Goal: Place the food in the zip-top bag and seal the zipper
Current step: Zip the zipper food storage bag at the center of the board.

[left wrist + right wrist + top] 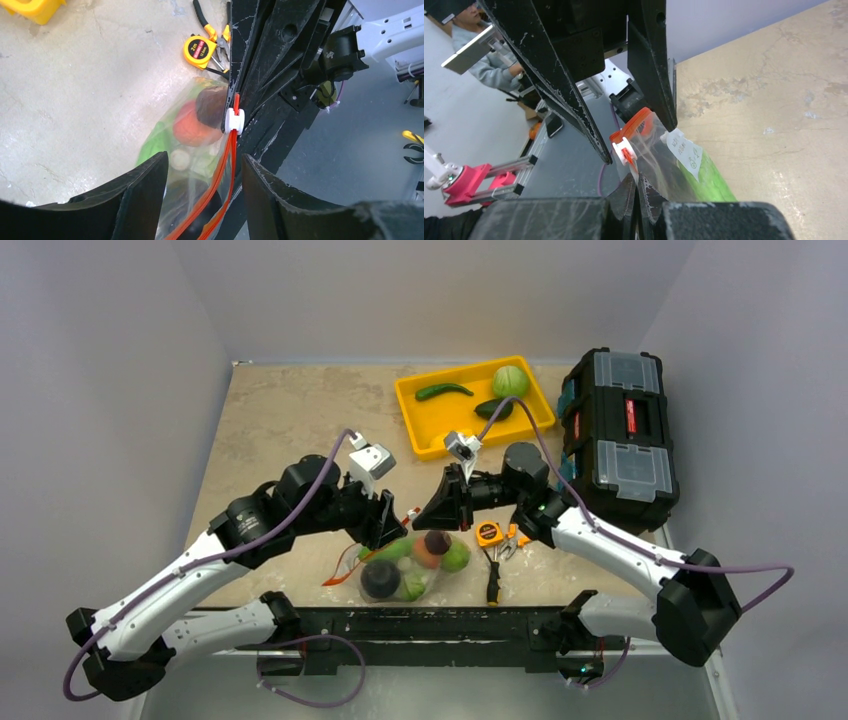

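Note:
My left gripper should hold the zipper while my right gripper takes the slider [234,121], because my right gripper is pinching the end of the zipper [236,101] beyond the white slider.
The zip-top bag [412,565] lies near the front edge, holding the food: a dark eggplant [381,578], an orange-red piece [190,126], a lime [456,556] and other green pieces. The orange-red zipper [222,170] runs up to its white slider [234,120]. My left gripper [204,157] is open, and the zipper strip passes between its fingers without touching them. My right gripper [636,181] is shut on the bag's edge just beyond the slider [624,150]. In the top view the left gripper [386,530] and the right gripper [420,522] meet tip to tip above the bag.
A yellow tray [430,428] at the back holds a green cabbage [510,380], a chili [443,390] and a dark avocado [493,408]. A black toolbox [618,435] stands at the right. An orange tape measure [489,533] and pliers [494,578] lie right of the bag.

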{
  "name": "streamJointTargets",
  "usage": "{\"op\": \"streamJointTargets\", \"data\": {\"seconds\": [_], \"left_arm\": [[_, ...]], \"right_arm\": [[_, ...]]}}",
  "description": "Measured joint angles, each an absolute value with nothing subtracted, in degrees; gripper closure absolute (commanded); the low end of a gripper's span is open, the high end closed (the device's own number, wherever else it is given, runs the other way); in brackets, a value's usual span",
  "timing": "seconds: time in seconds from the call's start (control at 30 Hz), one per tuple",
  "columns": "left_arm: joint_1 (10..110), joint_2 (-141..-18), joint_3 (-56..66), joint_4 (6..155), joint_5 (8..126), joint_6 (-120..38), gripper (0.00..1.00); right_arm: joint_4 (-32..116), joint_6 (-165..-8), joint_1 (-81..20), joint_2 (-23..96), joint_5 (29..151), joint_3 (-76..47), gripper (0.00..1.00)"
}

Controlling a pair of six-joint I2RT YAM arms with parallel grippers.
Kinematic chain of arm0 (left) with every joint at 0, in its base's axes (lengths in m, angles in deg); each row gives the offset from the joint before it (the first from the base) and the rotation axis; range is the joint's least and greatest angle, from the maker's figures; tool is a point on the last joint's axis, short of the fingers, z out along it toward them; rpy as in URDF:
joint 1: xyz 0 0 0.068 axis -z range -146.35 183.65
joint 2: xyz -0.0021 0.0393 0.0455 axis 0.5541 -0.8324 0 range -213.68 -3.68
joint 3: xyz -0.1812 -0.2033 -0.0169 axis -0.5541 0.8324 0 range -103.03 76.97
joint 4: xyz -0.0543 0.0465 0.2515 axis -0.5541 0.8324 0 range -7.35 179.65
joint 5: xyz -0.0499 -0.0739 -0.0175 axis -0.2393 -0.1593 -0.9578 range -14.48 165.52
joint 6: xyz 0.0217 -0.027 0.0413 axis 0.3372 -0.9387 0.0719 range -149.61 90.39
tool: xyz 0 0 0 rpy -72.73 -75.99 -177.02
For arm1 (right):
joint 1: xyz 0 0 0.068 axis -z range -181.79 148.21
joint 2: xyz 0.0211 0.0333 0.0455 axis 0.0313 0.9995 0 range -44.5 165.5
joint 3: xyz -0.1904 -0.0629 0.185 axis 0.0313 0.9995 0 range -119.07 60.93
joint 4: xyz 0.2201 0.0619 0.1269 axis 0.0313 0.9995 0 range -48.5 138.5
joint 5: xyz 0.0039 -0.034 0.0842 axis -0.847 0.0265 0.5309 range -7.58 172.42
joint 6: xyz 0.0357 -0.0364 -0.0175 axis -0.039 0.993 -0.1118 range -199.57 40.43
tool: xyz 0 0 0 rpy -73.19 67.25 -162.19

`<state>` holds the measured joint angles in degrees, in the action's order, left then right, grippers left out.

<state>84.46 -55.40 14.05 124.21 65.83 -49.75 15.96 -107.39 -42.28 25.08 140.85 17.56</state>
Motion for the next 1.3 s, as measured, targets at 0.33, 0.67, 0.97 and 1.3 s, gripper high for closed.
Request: {"op": "streamJointTargets", "data": {"seconds": [0.33, 0.67, 0.97, 1.3], "left_arm": [[87.9, -56.3, 13.9, 124.1, 71.6, -49.5, 0.68], [88.2, -57.0, 13.8, 124.2, 73.0, -48.8, 1.0], [88.2, -57.0, 13.8, 124.8, 71.8, -47.4, 1.0], [88.2, -57.0, 13.8, 125.0, 70.4, -47.0, 1.0]], "right_arm": [[18.2, -110.4, -42.3, 22.7, 134.2, 17.6, 1.0], [21.5, -109.6, -42.3, 20.7, 133.1, 16.9, 0.65], [31.2, -105.4, -42.3, 20.9, 133.3, 9.2, 0.55], [35.3, -103.8, -42.3, 23.3, 134.7, 5.6, 0.67]]}}
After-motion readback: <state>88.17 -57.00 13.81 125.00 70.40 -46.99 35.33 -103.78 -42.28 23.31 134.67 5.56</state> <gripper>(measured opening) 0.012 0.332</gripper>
